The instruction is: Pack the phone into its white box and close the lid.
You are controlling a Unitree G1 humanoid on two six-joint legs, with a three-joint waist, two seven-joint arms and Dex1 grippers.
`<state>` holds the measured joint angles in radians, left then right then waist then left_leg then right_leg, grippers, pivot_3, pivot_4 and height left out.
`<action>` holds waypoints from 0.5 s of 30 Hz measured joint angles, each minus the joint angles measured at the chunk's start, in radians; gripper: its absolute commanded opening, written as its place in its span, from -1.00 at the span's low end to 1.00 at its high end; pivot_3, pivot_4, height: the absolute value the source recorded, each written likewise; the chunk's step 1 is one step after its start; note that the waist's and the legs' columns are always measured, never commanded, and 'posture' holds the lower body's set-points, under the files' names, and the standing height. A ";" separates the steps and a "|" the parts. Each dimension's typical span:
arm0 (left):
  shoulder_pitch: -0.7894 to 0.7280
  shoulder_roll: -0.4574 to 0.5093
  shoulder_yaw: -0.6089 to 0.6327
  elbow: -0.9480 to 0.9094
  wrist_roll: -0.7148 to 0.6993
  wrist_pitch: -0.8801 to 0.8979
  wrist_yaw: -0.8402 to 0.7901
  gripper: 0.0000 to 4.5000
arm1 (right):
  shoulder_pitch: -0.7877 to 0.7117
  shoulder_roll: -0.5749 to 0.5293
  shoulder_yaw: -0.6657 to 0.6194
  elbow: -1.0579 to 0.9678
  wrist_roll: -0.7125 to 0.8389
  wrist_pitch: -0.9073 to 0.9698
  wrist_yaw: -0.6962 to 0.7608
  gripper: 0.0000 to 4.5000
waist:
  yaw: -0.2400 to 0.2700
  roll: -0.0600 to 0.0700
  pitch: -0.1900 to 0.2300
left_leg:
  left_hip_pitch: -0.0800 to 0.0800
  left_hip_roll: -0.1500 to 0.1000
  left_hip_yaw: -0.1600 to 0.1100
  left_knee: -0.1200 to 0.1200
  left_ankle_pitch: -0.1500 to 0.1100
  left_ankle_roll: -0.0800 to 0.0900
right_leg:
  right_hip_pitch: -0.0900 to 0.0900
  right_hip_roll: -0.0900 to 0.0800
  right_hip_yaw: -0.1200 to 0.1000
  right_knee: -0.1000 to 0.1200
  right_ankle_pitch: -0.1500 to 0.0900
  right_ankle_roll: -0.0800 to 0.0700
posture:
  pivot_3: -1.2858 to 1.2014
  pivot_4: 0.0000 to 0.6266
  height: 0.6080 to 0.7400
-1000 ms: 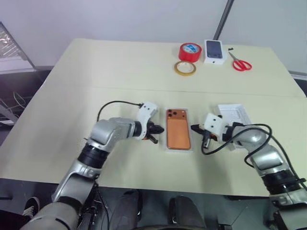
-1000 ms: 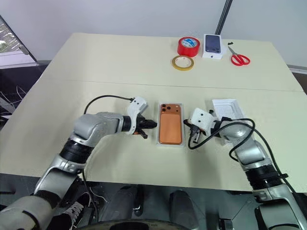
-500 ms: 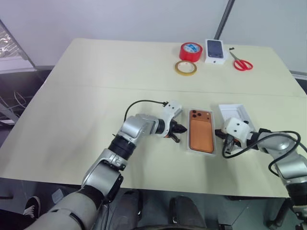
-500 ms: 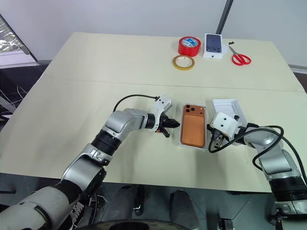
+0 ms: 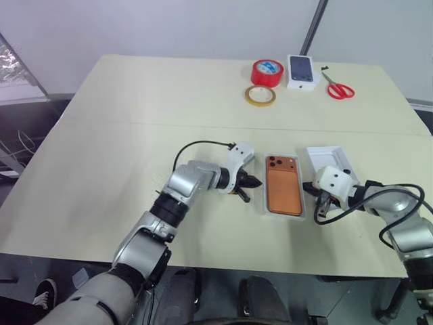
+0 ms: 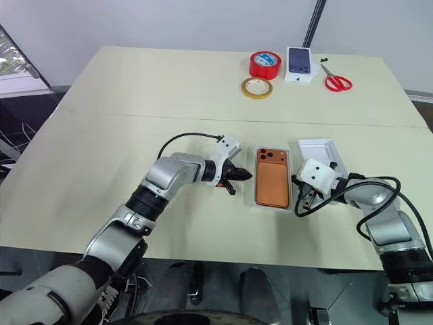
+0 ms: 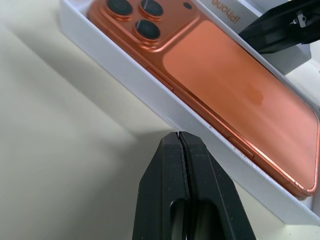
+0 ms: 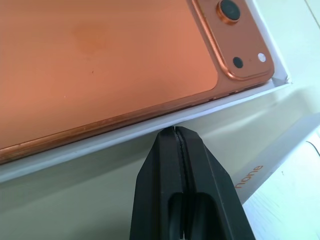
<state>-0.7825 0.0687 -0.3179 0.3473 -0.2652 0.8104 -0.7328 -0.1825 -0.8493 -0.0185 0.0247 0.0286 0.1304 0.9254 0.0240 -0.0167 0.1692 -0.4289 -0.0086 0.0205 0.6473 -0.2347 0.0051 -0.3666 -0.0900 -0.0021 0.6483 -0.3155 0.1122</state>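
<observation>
I should pinch the lid's side (image 5: 310,164) nearest the box with my right gripper and flip the lid before closing, as it lies open side up (image 5: 329,157) beside the box.
The orange-copper phone (image 5: 283,193) lies camera side up inside the white box (image 7: 150,95), near the table's front edge. My left gripper (image 5: 256,181) is shut and empty, with its tips at the box's left long wall. From the other side my right gripper (image 5: 308,187), also shut and empty, points at the right long wall (image 8: 100,142). I cannot tell whether either touches the box. The lid (image 5: 329,160) lies open side up just right of the box, behind my right gripper, with "iPhone" lettering on its side wall.
At the table's far edge sit a red tape roll (image 5: 268,72), a yellow tape ring (image 5: 260,95), a small white box with a phone picture (image 5: 302,72) and red scissors (image 5: 340,90). The left part of the table (image 5: 122,135) is bare.
Over the last second the box with the phone slid right towards the lid, with my left gripper following behind it and my right gripper backing away to the right. Little has moved in the last half second.
</observation>
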 measured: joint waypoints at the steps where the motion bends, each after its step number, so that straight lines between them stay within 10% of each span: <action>1: 0.011 0.014 0.009 -0.015 0.000 -0.008 0.001 -0.99 | -0.006 -0.001 -0.002 -0.001 0.010 0.007 0.004 -1.00 | -0.005 0.000 0.000 | 0.000 0.000 0.000 0.000 0.000 0.000 | 0.000 0.000 0.000 0.000 0.000 0.000 | 0.03 -0.52 0.82; 15: 0.110 0.165 0.170 -0.213 -0.052 -0.058 -0.020 -0.88 | 0.002 -0.048 -0.038 0.043 0.003 -0.029 -0.029 -0.89 | -0.011 0.001 0.000 | 0.001 0.000 0.000 0.000 0.001 -0.002 | 0.001 0.000 0.000 0.000 0.000 0.000 | 0.03 -0.52 0.82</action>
<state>-0.6726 0.2334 -0.1484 0.1338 -0.3169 0.7520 -0.7530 -0.1809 -0.8973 -0.0566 0.0680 0.0317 0.1012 0.8967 0.0132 -0.0157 0.1695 -0.4282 -0.0082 0.0204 0.6476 -0.2336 0.0032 -0.3657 -0.0895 -0.0022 0.6487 -0.3155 0.1124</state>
